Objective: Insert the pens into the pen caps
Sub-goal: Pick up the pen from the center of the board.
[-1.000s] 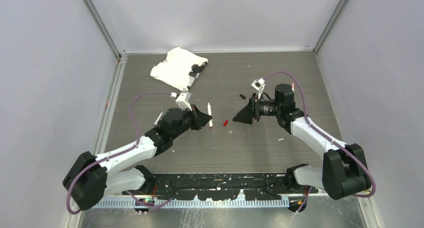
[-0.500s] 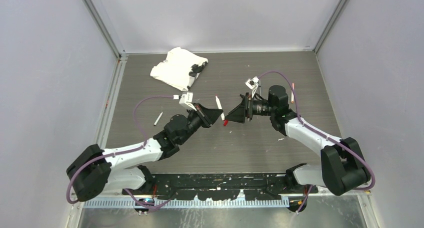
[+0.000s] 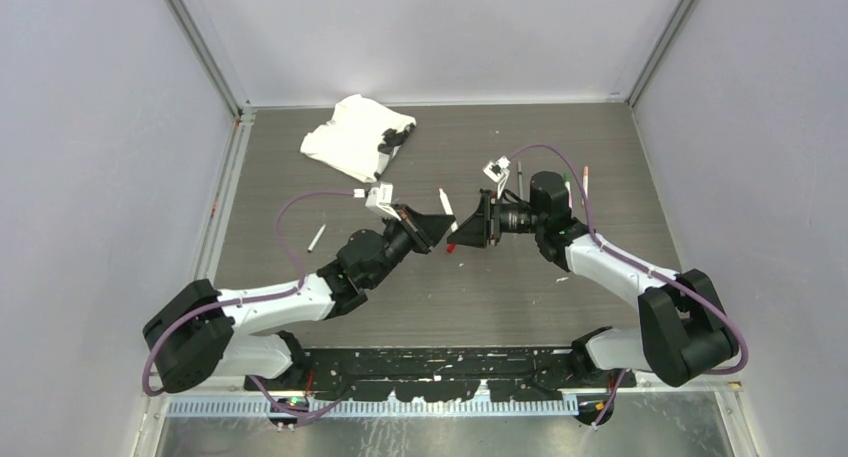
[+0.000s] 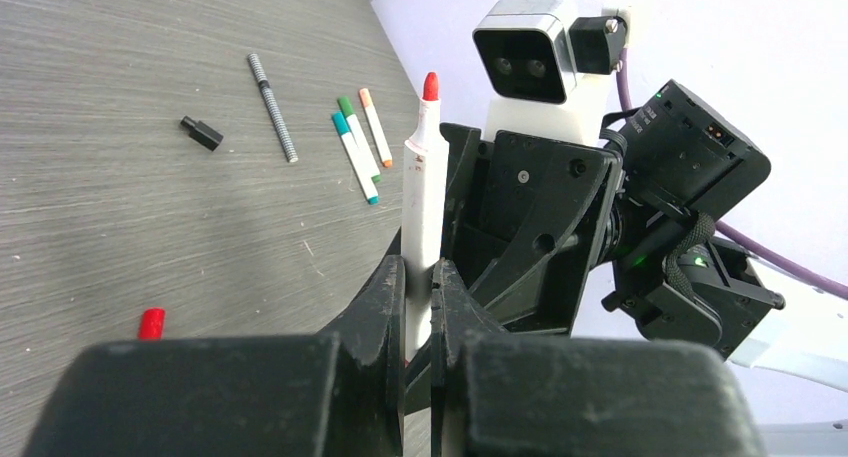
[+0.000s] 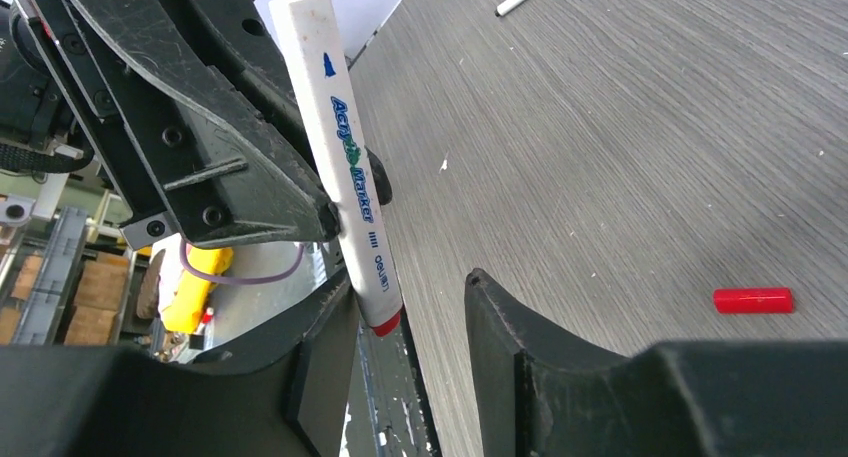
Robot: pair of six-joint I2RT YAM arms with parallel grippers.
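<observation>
My right gripper should hold the white pen at its rear end [image 5: 374, 273] while my left gripper regrips closer to the pen's red tip [image 4: 431, 89], because my left gripper is now holding the pen near that rear end.
My left gripper [image 4: 420, 272] is shut on the lower barrel of a white pen [image 4: 422, 177], which it holds above the table with the red tip up. In the top view the left gripper [image 3: 438, 223] and right gripper [image 3: 460, 231] meet nose to nose. The right gripper [image 5: 410, 322] is open. The pen's [image 5: 345, 167] red-ringed rear end sits between its fingers, close to the left fingertip [image 5: 325, 327]. A red pen cap [image 5: 753, 300] lies on the table beneath them, also seen as the red cap [image 3: 451, 246]. A black cap [image 4: 202, 133] lies farther off.
A dark grey threaded rod [image 4: 273, 107] and three capped pens [image 4: 356, 142] in teal, green and orange lie at the right rear. Another white pen [image 3: 316, 237] lies left of the left arm. A crumpled white cloth [image 3: 350, 137] sits at the back left.
The left arm carried the pen right and upward. The right arm swung left to meet it, so the pen's rear end now sits between its jaws. These opened wider, then narrowed.
</observation>
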